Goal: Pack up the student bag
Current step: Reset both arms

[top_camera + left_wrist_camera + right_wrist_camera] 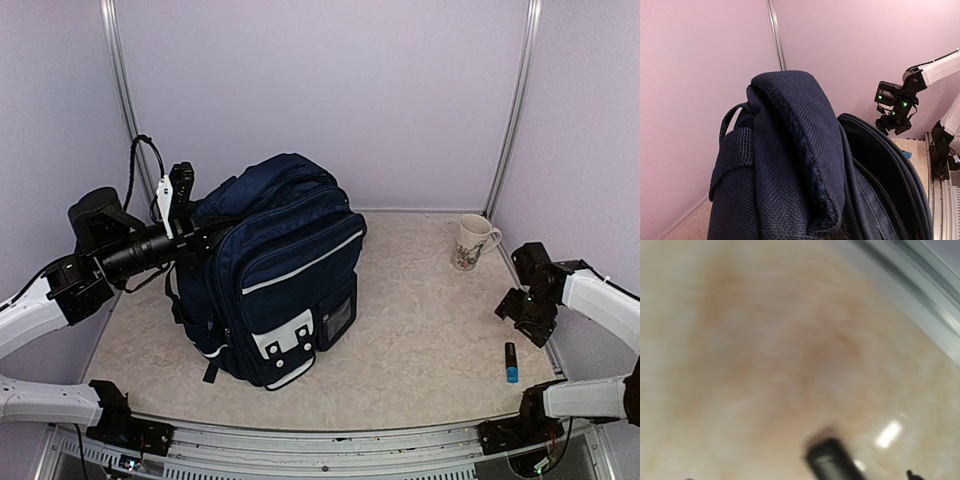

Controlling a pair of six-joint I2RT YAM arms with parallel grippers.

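My left gripper is holding the student bag's top fabric point(232, 204), far away from the black marker point(511, 361). So my left gripper should stay there while my right gripper brings the black marker over.
The student bag point(280, 285), navy with white trim and white front patches, stands upright left of the table's middle. My left gripper point(207, 237) is at its upper back edge, shut on the bag's top fabric. The left wrist view is filled by a folded navy flap point(805, 145), with an unzipped dark compartment point(875, 165) to its right; my fingers are hidden there. My right gripper point(527, 308) hovers low near the table's right edge, just behind a black marker with a blue cap point(511, 362). The blurred right wrist view shows the marker's black end point(827, 462); its fingers' dark tips just show at the bottom edge.
A cream mug with a floral print point(472, 242) stands at the back right. Lilac walls with metal posts enclose the table on three sides. A metal rail point(330, 440) runs along the near edge. The right arm also shows in the left wrist view point(895, 107).
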